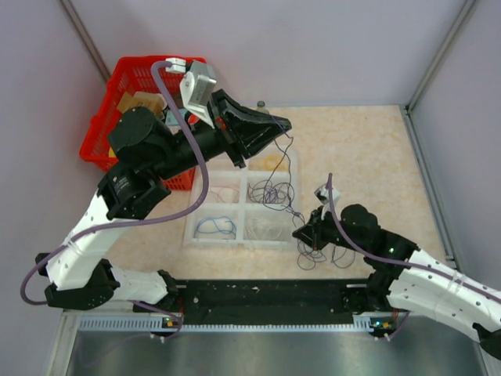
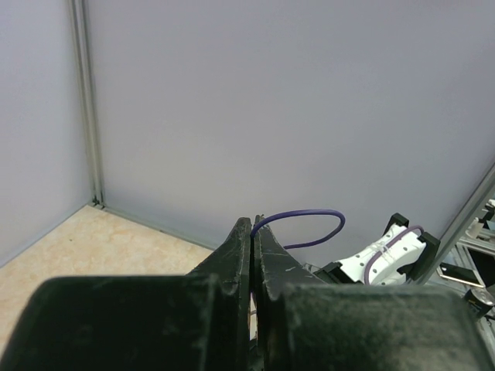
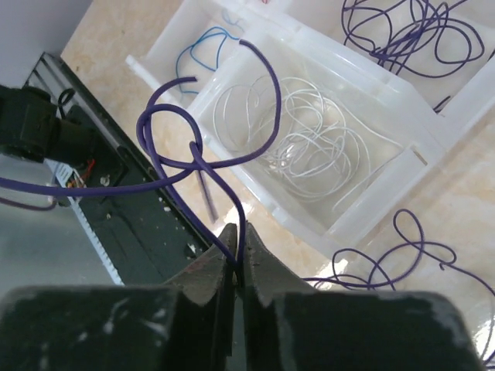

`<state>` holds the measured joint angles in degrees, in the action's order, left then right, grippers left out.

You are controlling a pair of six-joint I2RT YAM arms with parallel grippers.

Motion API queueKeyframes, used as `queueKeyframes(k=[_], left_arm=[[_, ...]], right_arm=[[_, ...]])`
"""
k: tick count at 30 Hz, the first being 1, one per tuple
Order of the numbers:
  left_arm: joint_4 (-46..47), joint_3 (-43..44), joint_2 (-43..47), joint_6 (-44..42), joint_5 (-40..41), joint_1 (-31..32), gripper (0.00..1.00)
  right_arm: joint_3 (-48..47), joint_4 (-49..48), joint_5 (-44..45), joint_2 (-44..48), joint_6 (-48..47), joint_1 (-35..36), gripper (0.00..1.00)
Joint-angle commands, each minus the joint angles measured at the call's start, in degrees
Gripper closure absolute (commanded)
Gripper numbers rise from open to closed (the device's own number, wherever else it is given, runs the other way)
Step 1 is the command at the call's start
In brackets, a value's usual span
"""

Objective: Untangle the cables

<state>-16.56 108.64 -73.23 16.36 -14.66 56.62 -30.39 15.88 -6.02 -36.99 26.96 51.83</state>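
The raised cable leads into loops at my right gripper [image 1: 296, 215]. Next, I pull that heap of loops away before my left gripper lowers the cable into the tray [image 1: 268, 192].
The cables are thin, mostly dark purple wire loops. One bunch [image 1: 275, 188] hangs over the clear tray [image 1: 205, 205], and another [image 1: 317, 252] lies on the table near its front right corner. My left gripper [image 1: 283, 124] is raised above the tray's back edge, shut on a purple cable [image 2: 309, 215] that curls out of its tips [image 2: 254, 226]. A thin strand runs down from it to the bunch. My right gripper [image 1: 300, 233] is low beside the tray, its jaws [image 3: 238, 249] shut on a purple cable [image 3: 193, 151] that loops and crosses itself just ahead.
The clear tray [image 3: 433, 127] has compartments holding white wire [image 3: 302, 139], blue wire [image 3: 203, 52] and purple wire [image 3: 402, 31]. A red basket [image 1: 109, 117] stands at the back left. A black strip [image 1: 258, 294] runs along the near table edge. Grey walls enclose the table.
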Motion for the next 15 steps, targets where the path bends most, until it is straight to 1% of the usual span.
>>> queueKeyframes(k=[1, 3, 4, 5, 6, 7, 8, 9, 10, 12, 14, 15], left_arm=[[0.8, 2.3, 1.3, -0.9, 2.4, 0.0, 1.00], [1.3, 2.3, 2.9, -1.9, 4.4, 0.1, 1.00], [1.8, 2.4, 4.1, -2.5, 5.2, 0.1, 1.00], [2.2, 2.5, 5.5, -3.1, 5.8, 0.1, 1.00], [2.8, 2.5, 6.6, -4.0, 6.6, 0.1, 1.00], [3.4, 2.5, 8.2, -4.7, 7.2, 0.1, 1.00], [3.8, 2.5, 9.4, -5.4, 8.4, 0.1, 1.00], [4.3, 2.4, 10.9, -6.0, 9.4, 0.1, 1.00], [4.9, 2.3, 12.7, -6.7, 10.3, 0.1, 1.00], [5.8, 1.7, 15.0, -7.8, 11.7, 0.1, 1.00], [5.9, 1.1, 16.4, -8.4, 13.0, 0.1, 1.00], [5.9, 0.7, 16.7, -8.3, 13.1, 0.1, 1.00]], right_arm=[[-1.2, -2.2, 9.0, -0.5, 4.3, 0.7, 1.00], [-1.9, 3.9, 19.4, -0.2, 9.7, 0.6, 1.00], [-2.1, 8.9, 26.0, 0.1, 14.4, 0.3, 1.00], [-2.2, 12.6, 29.5, 0.4, 18.2, -1.2, 1.00], [-1.9, 16.6, 31.0, 0.8, 21.9, -4.1, 1.00], [-0.9, 19.3, 29.1, 1.4, 24.7, -9.0, 1.00], [0.7, 19.8, 25.0, 2.0, 25.5, -14.7, 1.00], [2.5, 20.1, 18.8, 2.8, 25.4, -22.5, 1.00], [4.5, 20.1, 12.8, 3.3, 24.5, -31.0, 1.00], [7.0, 19.2, -0.4, 3.2, 21.1, -45.7, 1.00], [7.0, 18.1, -9.4, 0.5, 17.9, -57.9, 1.00], [6.2, 17.5, -11.4, -1.8, 16.8, -61.0, 1.00]])
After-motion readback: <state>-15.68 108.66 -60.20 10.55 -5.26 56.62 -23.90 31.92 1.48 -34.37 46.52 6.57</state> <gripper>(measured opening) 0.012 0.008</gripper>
